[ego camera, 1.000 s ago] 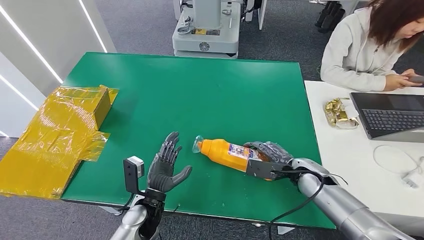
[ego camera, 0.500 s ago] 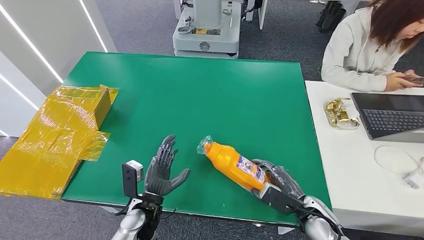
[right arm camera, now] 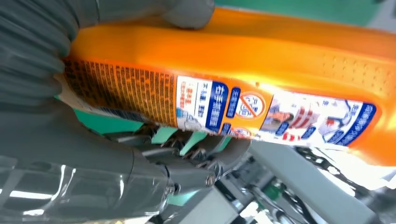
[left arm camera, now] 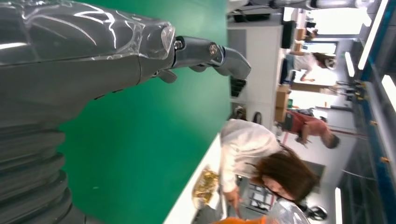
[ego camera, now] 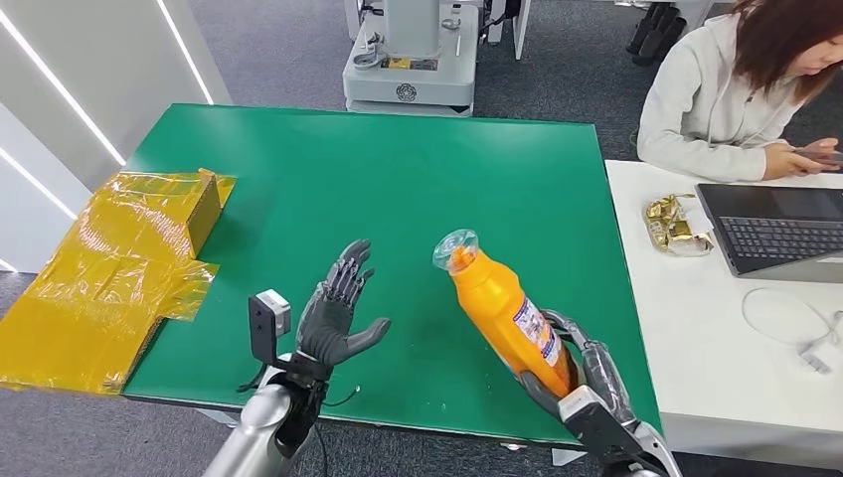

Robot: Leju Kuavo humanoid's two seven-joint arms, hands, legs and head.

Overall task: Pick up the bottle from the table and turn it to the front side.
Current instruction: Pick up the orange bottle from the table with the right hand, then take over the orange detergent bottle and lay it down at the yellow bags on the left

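Note:
The orange bottle has only a short pale label in sight under the bottle's plain orange part, so the robot should expect a longer, brighter front label to be hidden behind.
An orange bottle with a clear-wrapped cap and a printed label stands tilted above the green table, cap pointing up and away. My right hand grips its lower end from below at the table's near right edge. The right wrist view shows the bottle close up, label facing the camera, with my fingers curled under it. My left hand is raised over the near edge of the table, palm toward the bottle, fingers spread and holding nothing. That hand appears over the green surface in the left wrist view.
A yellow plastic-wrapped box lies at the table's left edge. To the right is a white desk with a laptop, a gold-wrapped item and a white cable. A person sits there. A machine base stands beyond the table.
My right hand has lifted the bottle off the table and swung it from lying flat to nearly upright, moving back toward the near edge. My left hand has risen slightly.

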